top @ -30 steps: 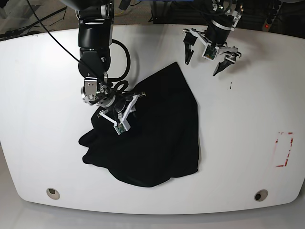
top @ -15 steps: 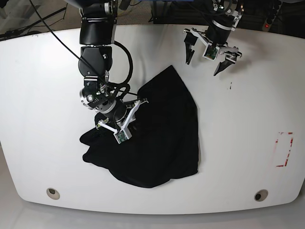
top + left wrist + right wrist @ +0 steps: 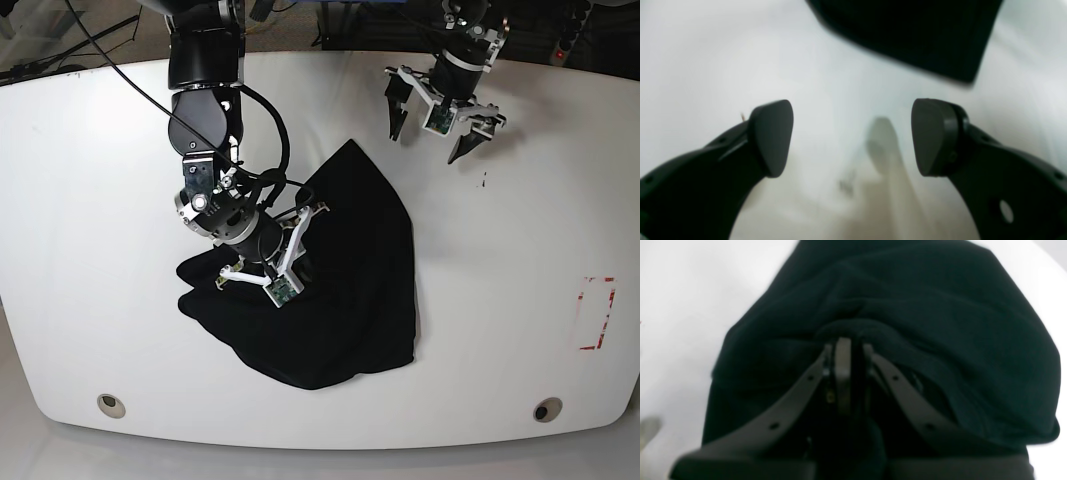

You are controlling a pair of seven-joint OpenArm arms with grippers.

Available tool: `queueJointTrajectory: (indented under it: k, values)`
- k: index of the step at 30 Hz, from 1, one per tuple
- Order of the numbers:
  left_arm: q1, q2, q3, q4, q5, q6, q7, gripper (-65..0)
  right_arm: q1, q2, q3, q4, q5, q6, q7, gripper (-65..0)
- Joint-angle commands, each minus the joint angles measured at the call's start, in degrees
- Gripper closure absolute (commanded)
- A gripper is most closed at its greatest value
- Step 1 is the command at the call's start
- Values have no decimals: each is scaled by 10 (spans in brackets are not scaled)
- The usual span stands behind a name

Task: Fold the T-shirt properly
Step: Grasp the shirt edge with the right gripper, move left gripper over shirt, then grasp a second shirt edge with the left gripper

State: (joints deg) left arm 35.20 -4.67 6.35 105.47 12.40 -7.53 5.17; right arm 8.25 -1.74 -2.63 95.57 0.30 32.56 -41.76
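My right gripper should take a new grip and pull later, because it is pinching a bunched fold (image 3: 864, 326) now. The T-shirt's corner nearest my base lies loose, so my left gripper should hold that corner (image 3: 352, 150) first.
The black T-shirt (image 3: 350, 280) lies crumpled in the middle of the white table (image 3: 90, 250). My right gripper (image 3: 285, 262) is raised well above its left part, shut on a raised fold of the cloth. In the right wrist view the fingertips (image 3: 843, 350) meet, with the T-shirt (image 3: 940, 323) bunched around them. My left gripper (image 3: 422, 146) hovers open over bare table beyond the shirt's far corner. In the left wrist view its pads (image 3: 771, 136) stand wide apart with nothing between them. A corner of the T-shirt (image 3: 913, 33) shows at the top of that view.
A red dashed rectangle (image 3: 597, 313) is marked near the table's right edge. A small dark speck (image 3: 485, 181) lies below the left gripper. Two round holes (image 3: 112, 404) (image 3: 546, 409) sit along the front edge. Black cables (image 3: 262, 120) loop beside the right arm.
My right gripper has shut on the cloth and moved right and toward the front, pulling the shirt's left part with it. The left gripper has barely moved and stays open.
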Motion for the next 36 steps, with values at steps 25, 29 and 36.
queueJointTrajectory:
  k: [25,29,36]
  values:
    - [-129,17,104,-66,-3,-3,81,-522,-65,-2,1,53,9,0,-7,-322]
    - [-127,15,102,-66,-3,-3,81,-522,-62,-1,1,52,9,0,-7,-371]
    - [-114,-6,102,-66,-6,-3,81,-522,-60,-2,1,36,8,-3,-7,-377]
